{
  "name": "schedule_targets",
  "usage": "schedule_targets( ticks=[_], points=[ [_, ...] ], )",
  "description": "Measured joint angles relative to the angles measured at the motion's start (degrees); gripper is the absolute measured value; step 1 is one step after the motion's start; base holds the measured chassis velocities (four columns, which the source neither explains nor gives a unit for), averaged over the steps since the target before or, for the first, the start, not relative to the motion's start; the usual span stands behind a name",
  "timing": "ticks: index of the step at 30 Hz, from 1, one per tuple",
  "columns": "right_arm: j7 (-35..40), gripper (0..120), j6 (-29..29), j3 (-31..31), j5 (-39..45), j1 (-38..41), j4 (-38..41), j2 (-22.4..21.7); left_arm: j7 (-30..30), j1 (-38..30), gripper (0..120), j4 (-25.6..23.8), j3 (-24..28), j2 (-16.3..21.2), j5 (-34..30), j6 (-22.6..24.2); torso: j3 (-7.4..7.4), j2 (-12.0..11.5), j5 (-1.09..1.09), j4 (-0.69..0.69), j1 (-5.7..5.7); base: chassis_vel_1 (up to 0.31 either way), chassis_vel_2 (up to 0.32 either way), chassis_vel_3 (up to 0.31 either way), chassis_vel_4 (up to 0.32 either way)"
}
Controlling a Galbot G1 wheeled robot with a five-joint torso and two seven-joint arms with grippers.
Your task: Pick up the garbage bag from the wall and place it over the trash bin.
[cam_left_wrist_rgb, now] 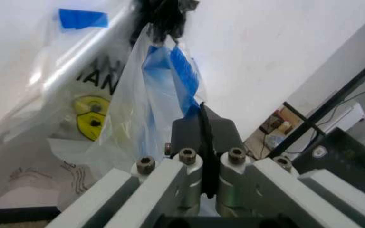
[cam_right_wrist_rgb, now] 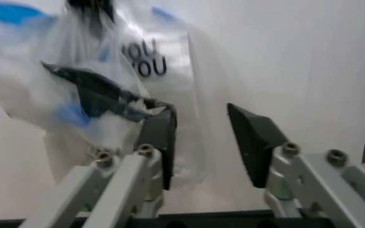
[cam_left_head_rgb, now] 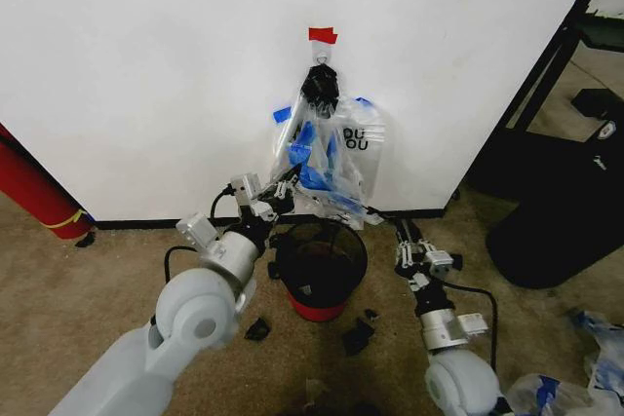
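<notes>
Another bag will stay on the wall when I carry the crumpled garbage bag (cam_left_head_rgb: 317, 161) away, because flat printed film (cam_left_head_rgb: 364, 141) lies behind this one.
The garbage bag (cam_left_head_rgb: 357, 148), clear with black print and blue handle loops, hangs on the white wall (cam_left_head_rgb: 146, 65) from a black knot (cam_left_head_rgb: 320, 80) under red tape. The bag (cam_left_wrist_rgb: 93, 95) shows its yellow smiley face in the left wrist view. My left gripper (cam_left_head_rgb: 283, 194) is at the bag's lower left edge. Its fingers (cam_left_wrist_rgb: 203, 142) are pressed together with clear film at them. My right gripper (cam_left_head_rgb: 403, 233) is low at the bag's right and stands open (cam_right_wrist_rgb: 201, 137), with the bag (cam_right_wrist_rgb: 144, 61) just beyond its fingertips. Below the bag stands the black mesh trash bin (cam_left_head_rgb: 322, 260).
A large red cylinder (cam_left_head_rgb: 34, 192) leans at the far left. A black frame leg (cam_left_head_rgb: 546, 65) and a dark round container (cam_left_head_rgb: 565, 221) stand at the right. Black scraps (cam_left_head_rgb: 356, 336) lie on the carpet by the bin. More bags (cam_left_head_rgb: 556, 392) lie at the lower right.
</notes>
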Motion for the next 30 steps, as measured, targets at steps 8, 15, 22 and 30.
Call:
schedule_targets(
  ticks=[8, 15, 22, 30],
  points=[
    [-0.25, 63, -4.76, 6.29, 11.43, -7.58, 12.96, -8.88, 0.16, -0.02, 0, 2.08, 1.94, -2.51, 2.49, -0.11, 0.0, 0.0, -0.01, 0.0, 0.0, 0.0, 0.0, 0.0, 0.0],
    [-2.48, 90, -9.95, 9.47, 27.58, -6.6, 18.22, -14.61, 0.18, -0.14, 0, 3.7, 2.26, -2.93, 3.58, -0.31, 0.0, 0.0, -0.01, 0.01, 0.0, 0.0, 0.0, 0.0, 0.0],
    [-4.93, 100, -14.85, 8.19, 40.51, 2.36, 14.71, -23.97, 0.15, -0.81, 0, 3.96, 3.65, -2.74, 3.69, -0.31, 0.01, 0.0, 0.0, 0.01, 0.0, 0.0, 0.0, 0.0, 0.0],
    [-12.53, 100, -18.65, 2.52, 48.49, 16.98, 1.16, -30.48, 0.49, -3.04, 0, 6.19, 5.91, -3.09, 3.61, -0.41, 0.01, 0.0, -0.01, -0.02, 0.01, 0.0, 0.0, 0.0, 0.0]
  ],
)
